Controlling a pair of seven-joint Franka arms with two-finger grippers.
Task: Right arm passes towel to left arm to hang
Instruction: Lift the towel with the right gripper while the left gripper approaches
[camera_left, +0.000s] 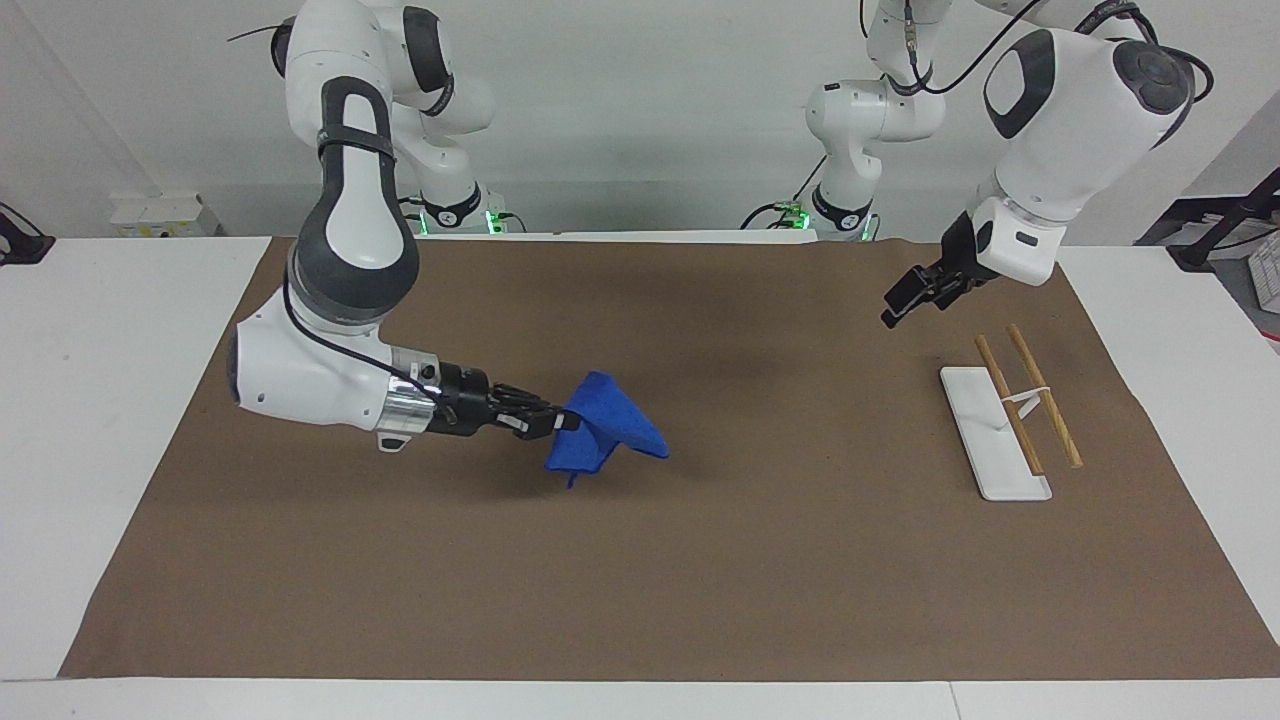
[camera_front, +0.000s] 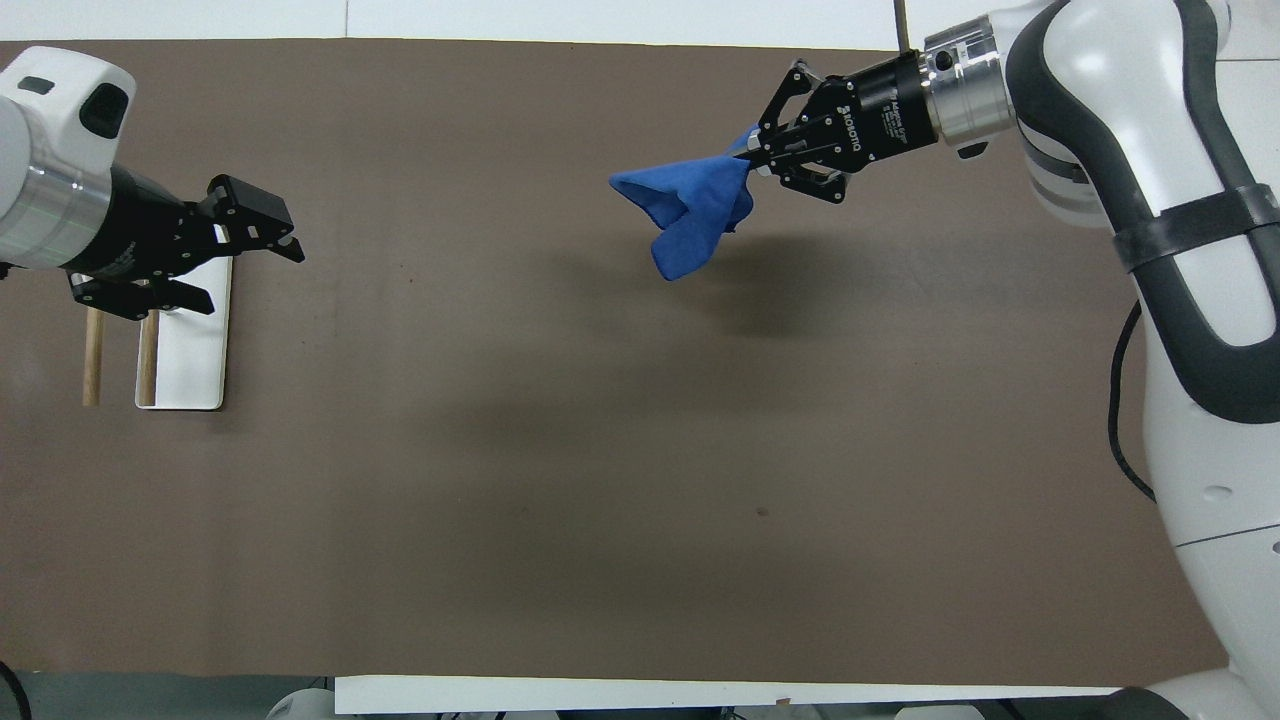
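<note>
The blue towel's loose corner (camera_front: 624, 184) sticks out from my right gripper toward my open left gripper, so my left gripper should go on moving inward and close on that corner.
My right gripper (camera_left: 565, 424) is shut on a corner of the blue towel (camera_left: 612, 432) and holds it in the air over the brown mat, between the right arm's end and the table's middle. The towel hangs bunched and folded from the fingers; in the overhead view the right gripper (camera_front: 752, 155) and the towel (camera_front: 690, 205) show the same. My left gripper (camera_left: 893, 310) is open and empty, up in the air over the mat by the towel rack, pointing toward the middle. It also shows in the overhead view (camera_front: 285, 230).
A towel rack with a white base (camera_left: 990, 440) and two wooden rods (camera_left: 1050, 415) stands at the left arm's end; it also shows in the overhead view (camera_front: 185, 360). A brown mat (camera_left: 700, 560) covers the white table.
</note>
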